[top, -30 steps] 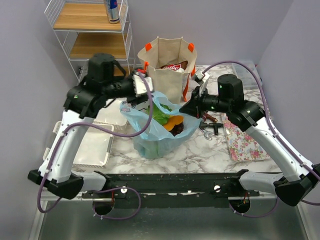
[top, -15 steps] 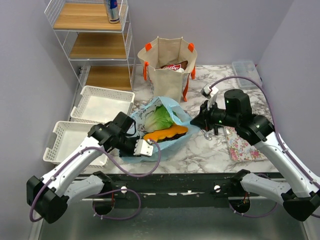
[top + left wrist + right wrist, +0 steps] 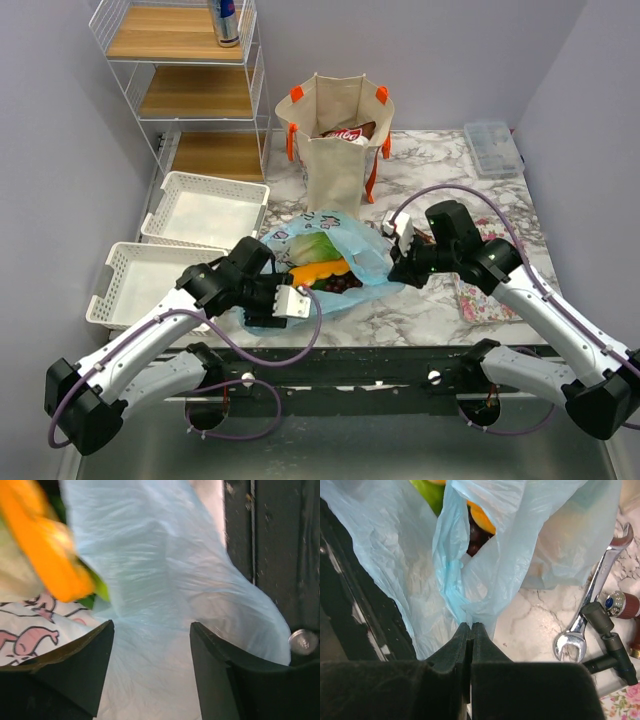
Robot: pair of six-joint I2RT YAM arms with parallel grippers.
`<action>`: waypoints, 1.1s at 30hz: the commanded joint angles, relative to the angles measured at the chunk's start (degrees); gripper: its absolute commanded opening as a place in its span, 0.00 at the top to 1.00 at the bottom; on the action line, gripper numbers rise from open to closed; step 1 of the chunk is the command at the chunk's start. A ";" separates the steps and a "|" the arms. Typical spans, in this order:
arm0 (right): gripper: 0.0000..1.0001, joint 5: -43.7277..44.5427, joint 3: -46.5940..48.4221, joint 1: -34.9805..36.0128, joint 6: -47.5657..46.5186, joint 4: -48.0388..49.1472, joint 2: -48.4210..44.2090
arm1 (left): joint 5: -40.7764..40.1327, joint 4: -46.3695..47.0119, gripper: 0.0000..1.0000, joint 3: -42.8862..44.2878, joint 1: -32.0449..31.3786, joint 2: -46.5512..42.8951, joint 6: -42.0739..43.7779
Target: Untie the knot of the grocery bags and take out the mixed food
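Observation:
Green edges (image 3: 99, 585) show from under the long orange food (image 3: 318, 272), so I expect to find green produce hidden below it when I lift it out.
The light-blue plastic bag (image 3: 352, 243) lies slumped at the table's middle, its mouth spread. Lettuce (image 3: 310, 247), a long orange item (image 3: 318, 272) and dark grapes (image 3: 345, 284) show inside it. My right gripper (image 3: 400, 266) is at the bag's right side, shut on a fold of its film (image 3: 470, 605). My left gripper (image 3: 268, 303) sits low at the bag's near-left edge. In the left wrist view it stands open (image 3: 151, 625) with bag film lying across the gap and the braided bread (image 3: 45, 545) beyond. The beige tote (image 3: 335, 150) stands upright behind, a snack packet (image 3: 345, 133) in its mouth.
Two white baskets (image 3: 210, 205) (image 3: 150, 280) lie on the left. Behind them, a wire shelf (image 3: 190, 60) carries a drink can (image 3: 226, 20). A wrench (image 3: 590, 605) and other tools (image 3: 612, 645) lie right of the bag, by a floral pad (image 3: 490, 295). A clear box (image 3: 493, 140) sits at the back right.
My left arm came down from high behind the bag to its near-left edge, and its jaws narrowed, then reopened. My right gripper drew the bag's edge forward; the bag flattened.

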 commanded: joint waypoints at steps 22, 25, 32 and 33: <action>0.99 14.91 -0.47 0.16 3.11 7.73 -4.20 | -4.42 23.02 0.39 8.15 -2.34 22.61 -24.26; 0.99 14.16 -1.13 0.17 2.75 7.43 -4.73 | -8.86 22.83 0.44 7.86 -2.16 24.52 -24.50; 0.99 14.12 0.17 0.17 2.43 7.95 -3.96 | -6.88 16.50 0.96 13.70 -1.66 18.42 -24.13; 0.99 13.73 0.48 0.17 2.31 8.13 -3.86 | -6.14 14.76 1.00 15.61 -1.66 17.65 -24.33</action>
